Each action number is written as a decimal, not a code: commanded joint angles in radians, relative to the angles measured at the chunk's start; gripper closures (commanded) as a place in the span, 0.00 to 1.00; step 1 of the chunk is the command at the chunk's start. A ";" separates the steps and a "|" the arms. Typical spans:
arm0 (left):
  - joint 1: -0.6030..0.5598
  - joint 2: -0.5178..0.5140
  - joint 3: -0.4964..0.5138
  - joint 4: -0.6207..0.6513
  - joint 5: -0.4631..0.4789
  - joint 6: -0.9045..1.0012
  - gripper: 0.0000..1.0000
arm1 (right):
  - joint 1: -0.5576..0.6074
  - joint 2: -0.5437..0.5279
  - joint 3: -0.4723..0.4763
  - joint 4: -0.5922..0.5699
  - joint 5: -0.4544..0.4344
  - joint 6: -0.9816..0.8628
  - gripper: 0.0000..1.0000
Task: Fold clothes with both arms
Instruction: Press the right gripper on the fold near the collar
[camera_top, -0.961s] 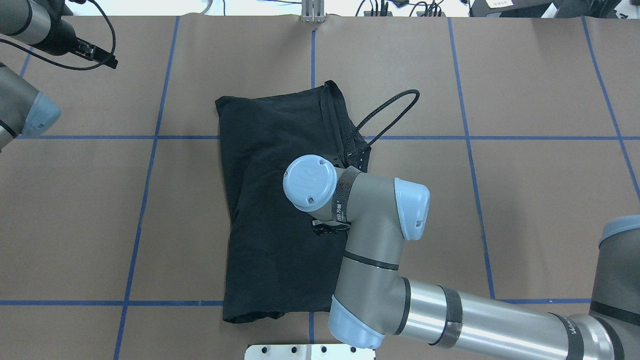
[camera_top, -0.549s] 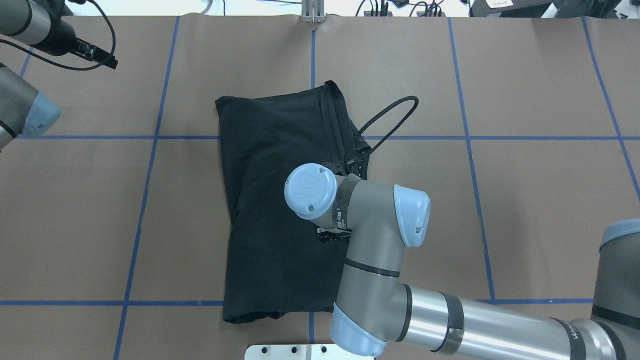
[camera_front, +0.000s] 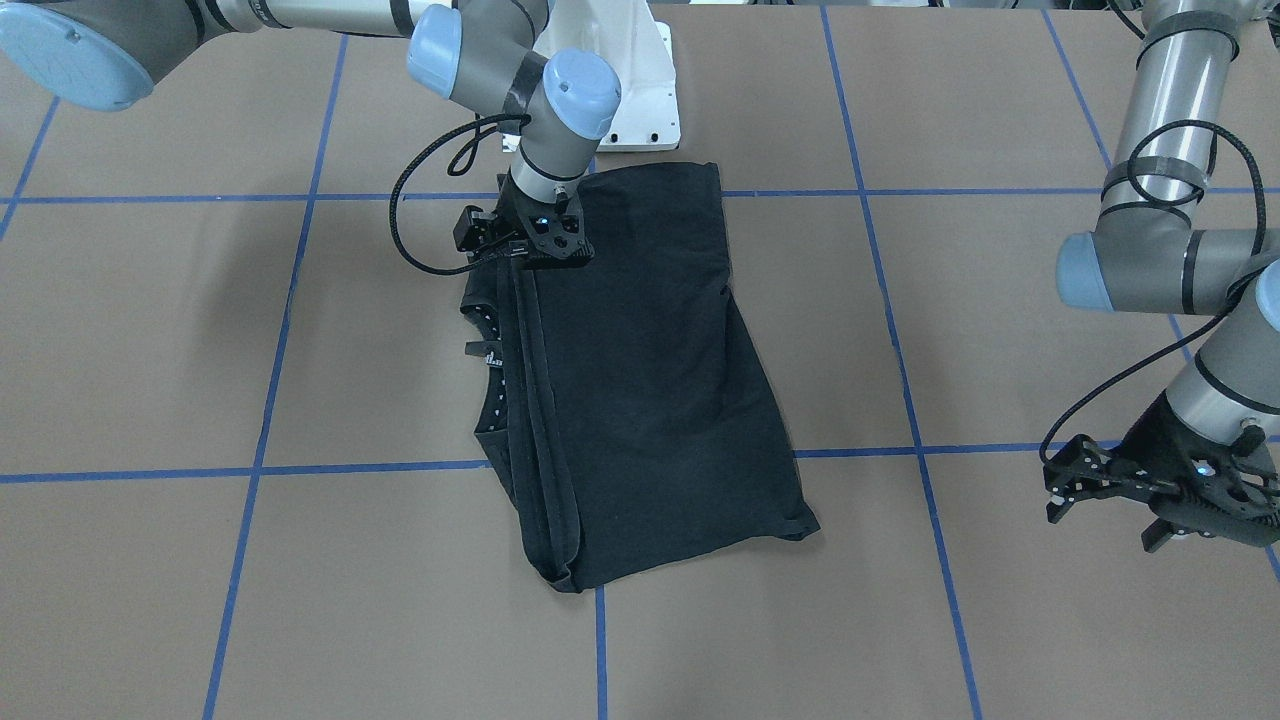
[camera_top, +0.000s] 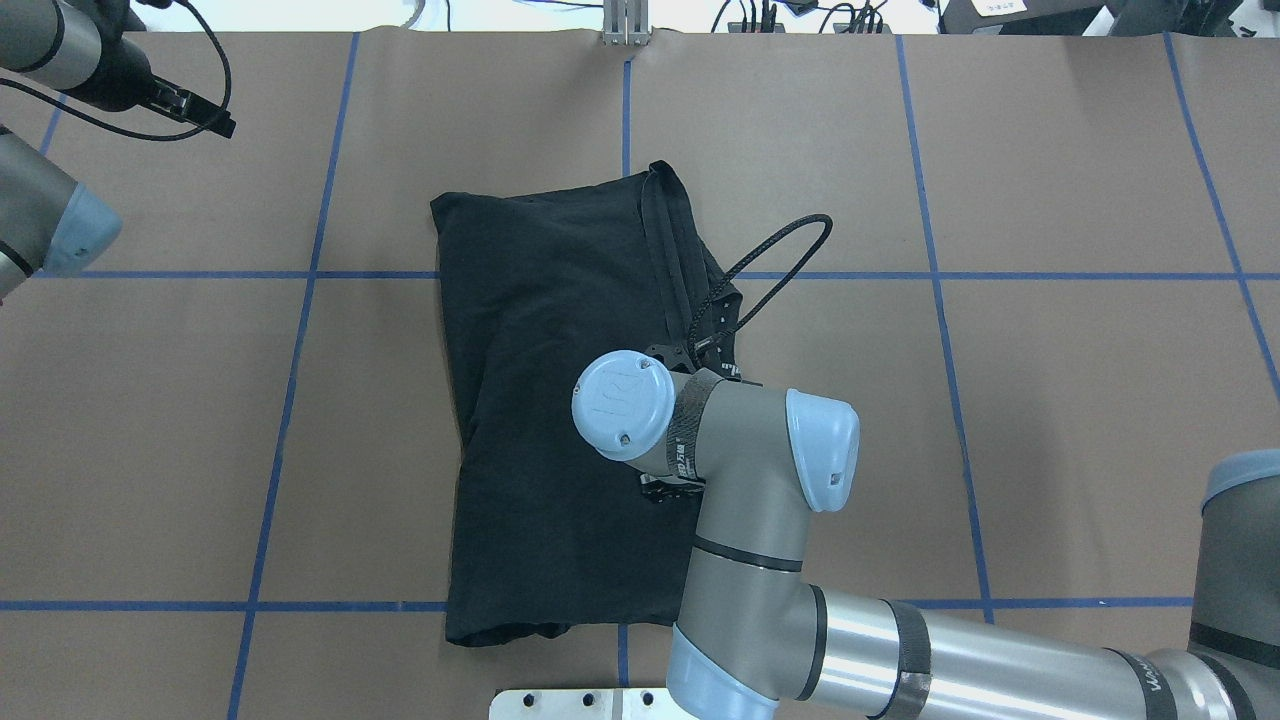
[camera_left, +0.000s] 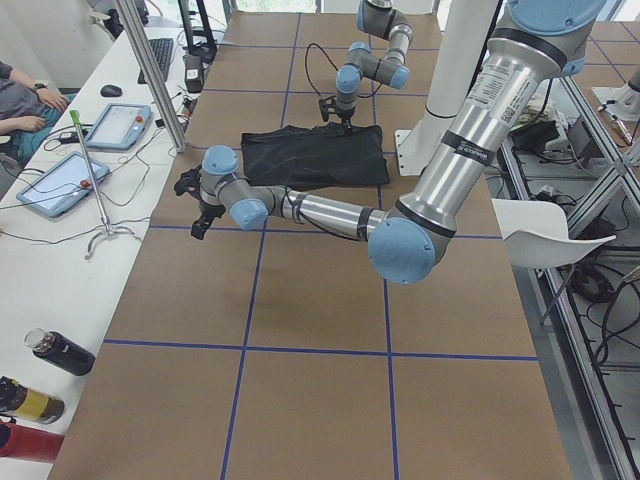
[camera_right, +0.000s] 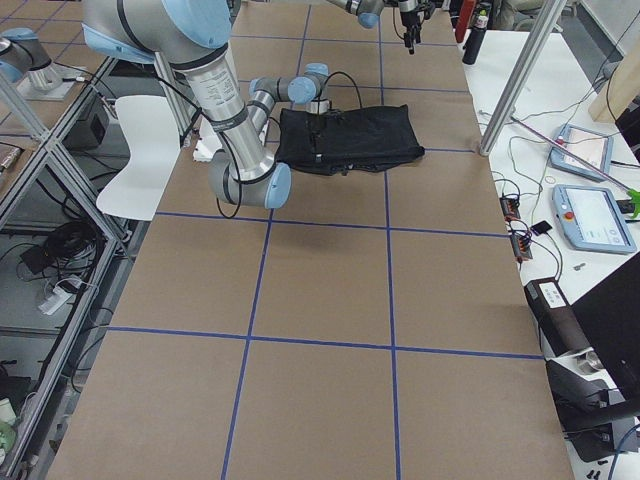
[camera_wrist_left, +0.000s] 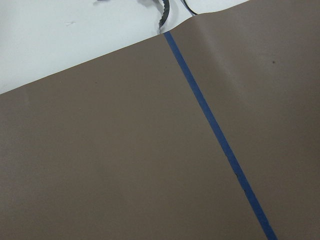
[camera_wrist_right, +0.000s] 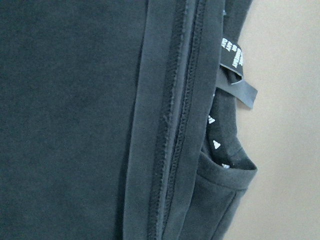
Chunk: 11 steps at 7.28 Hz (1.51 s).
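The black T-shirt's hem strip (camera_front: 547, 444) is doubled over, so next my right gripper comes in beside the neck label and turns the hem strip flat before folding further.
The clothes are one black T-shirt (camera_front: 650, 380) folded into a long rectangle in the middle of the table (camera_top: 1000, 400), print hidden. The right arm (camera_top: 740, 480) reaches over its half nearer the robot. My right gripper (camera_front: 540, 262) points down at the folded edge with the stacked hems and looks open, with no cloth lifted. The right wrist view shows those hems (camera_wrist_right: 170, 120) and a neck label (camera_wrist_right: 235, 75) close up. The left arm (camera_front: 1150, 230) stands off at the table's far left. Its gripper (camera_front: 1100, 520) hovers open above bare paper.
Blue tape lines (camera_top: 290, 400) grid the brown paper cover. The white robot base (camera_front: 640, 100) sits just behind the shirt. A side bench with tablets (camera_left: 60, 180) and bottles (camera_left: 60, 352) runs along the far edge, where a person (camera_left: 20, 100) sits.
The right wrist has slid along the shirt's edge toward the robot base. The shirt keeps its shape and the left arm has not moved.
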 joint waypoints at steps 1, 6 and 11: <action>0.000 0.001 0.000 -0.001 0.000 -0.001 0.00 | 0.002 -0.010 -0.002 -0.002 -0.003 -0.013 0.00; 0.000 0.001 -0.003 -0.001 0.000 -0.001 0.00 | 0.079 -0.164 0.099 -0.012 -0.005 -0.138 0.00; 0.000 0.001 -0.011 0.003 -0.002 -0.001 0.00 | 0.120 0.083 -0.088 0.058 0.003 -0.119 0.00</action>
